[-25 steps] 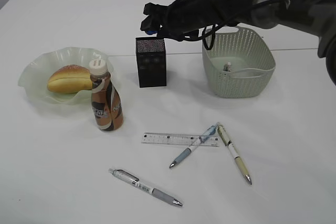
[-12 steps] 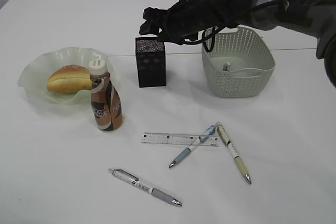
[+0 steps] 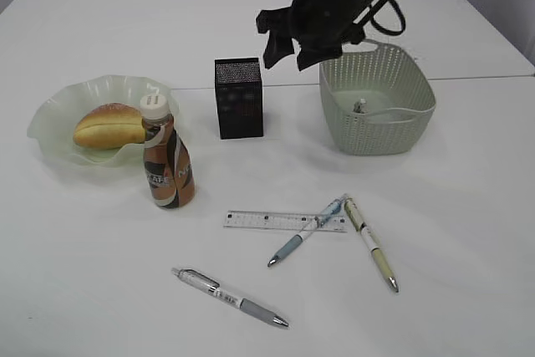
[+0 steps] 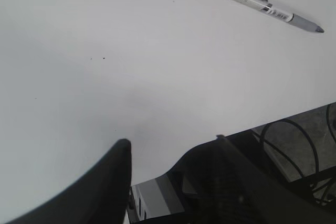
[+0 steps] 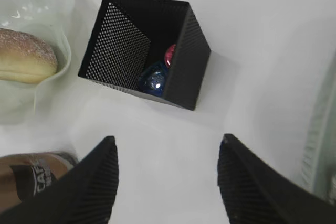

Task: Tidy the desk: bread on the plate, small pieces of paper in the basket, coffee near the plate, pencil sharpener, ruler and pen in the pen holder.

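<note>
I will lower in the yellow-green pen (image 3: 371,244), which is longer than the pen holder (image 3: 239,99) is deep, so its top will poke out above the pen holder's rim.
My right gripper (image 3: 284,46) (image 5: 168,141) hangs open and empty, above and right of the black mesh pen holder (image 3: 239,98) (image 5: 147,51). Down inside the holder lies a blue-and-red pencil sharpener (image 5: 156,78). The bread (image 3: 108,125) (image 5: 25,56) rests on the green plate (image 3: 50,106), and the coffee (image 3: 168,165) stands at its near rim. The ruler (image 3: 276,221) lies flat on the desk with a pen (image 3: 303,233) crossing its right end. Another pen (image 3: 372,244) lies to the right, a third pen (image 3: 231,297) (image 4: 273,10) nearer the front. My left gripper (image 4: 172,142) is open at the desk's edge.
The pale green basket (image 3: 414,127) stands right of the pen holder with a small piece of paper (image 3: 359,107) inside. A seam crosses the desk (image 3: 468,206) behind the holder. In the left wrist view, cables show past the desk's edge.
My right gripper has pulled up and to the right from over the pen holder. The blue thing seen at its tips a second ago no longer shows there.
</note>
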You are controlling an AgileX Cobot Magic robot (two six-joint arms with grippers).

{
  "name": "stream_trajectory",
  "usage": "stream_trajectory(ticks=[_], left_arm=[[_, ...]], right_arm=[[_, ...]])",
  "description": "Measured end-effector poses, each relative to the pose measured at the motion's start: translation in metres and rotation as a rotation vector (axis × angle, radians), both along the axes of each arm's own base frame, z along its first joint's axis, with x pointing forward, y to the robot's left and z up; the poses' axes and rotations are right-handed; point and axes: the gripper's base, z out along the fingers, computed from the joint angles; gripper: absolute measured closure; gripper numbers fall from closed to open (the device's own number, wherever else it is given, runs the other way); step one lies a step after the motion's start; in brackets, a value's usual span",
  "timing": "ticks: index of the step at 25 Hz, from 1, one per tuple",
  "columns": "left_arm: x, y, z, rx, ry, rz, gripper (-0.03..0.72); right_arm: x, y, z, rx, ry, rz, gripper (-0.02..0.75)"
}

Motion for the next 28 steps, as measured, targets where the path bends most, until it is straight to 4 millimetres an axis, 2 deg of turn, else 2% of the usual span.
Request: stream_trajectory(ticks=[3, 7, 13, 19, 22, 24, 28], left_arm=[[0.000, 0.000, 0.000, 0.000, 0.000, 0.000, 0.318], [0.000, 0.000, 0.000, 0.000, -0.002, 0.000, 0.318], [0.000, 0.000, 0.000, 0.000, -0.002, 0.000, 0.318], [0.000, 0.000, 0.000, 0.001, -0.004, -0.007, 0.318], [0.001, 0.000, 0.000, 0.002, -0.009, -0.010, 0.318], [0.001, 0.000, 0.000, 0.002, -0.014, -0.010, 0.318], [0.004, 0.000, 0.001, 0.000, -0.047, -0.005, 0.318]], right_arm=[[-0.011, -0.007, 0.019, -0.062, 0.018, 0.003, 0.297], [-0.025, -0.016, 0.032, -0.135, 0.078, 0.010, 0.297], [-0.047, -0.023, 0.025, -0.188, 0.186, 0.035, 0.297], [-0.076, -0.029, 0.012, -0.253, 0.251, 0.145, 0.297], [-0.088, -0.018, 0.006, -0.287, 0.256, 0.242, 0.297], [-0.096, -0.004, 0.004, -0.310, 0.242, 0.331, 0.297], [-0.111, 0.030, 0.000, -0.411, 0.130, 0.661, 0.297]])
